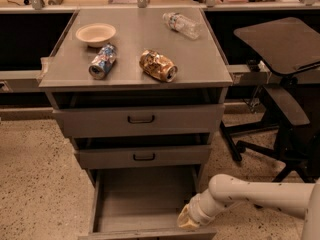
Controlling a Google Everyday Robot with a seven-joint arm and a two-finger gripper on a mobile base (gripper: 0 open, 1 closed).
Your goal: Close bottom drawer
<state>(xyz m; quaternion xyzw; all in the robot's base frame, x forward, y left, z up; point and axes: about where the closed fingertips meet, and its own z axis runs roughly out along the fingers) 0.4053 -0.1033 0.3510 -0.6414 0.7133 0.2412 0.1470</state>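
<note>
The front corner of the empty bottom drawer [209, 231] is at my gripper, so I should keep rounding the drawer's front panel [150, 235] until my gripper faces it from outside.
The bottom drawer [145, 196] of the grey cabinet is pulled out wide, its deep plain tray empty; its front [150, 234] lies along the frame's bottom edge and its handle is out of view. My gripper [187, 219] comes in from the right on a white arm and sits at the drawer's front right corner, against the top of the front panel. The two drawers above, the top drawer [141, 120] and the middle drawer [144, 157], are shut.
On the cabinet top [135, 39] are a beige bowl [96, 33], a blue can [102, 61], a crushed brown can [158, 65] and a clear plastic bottle [181, 25]. A black office chair [280, 79] stands close on the right. Speckled floor [40, 184] lies to the left.
</note>
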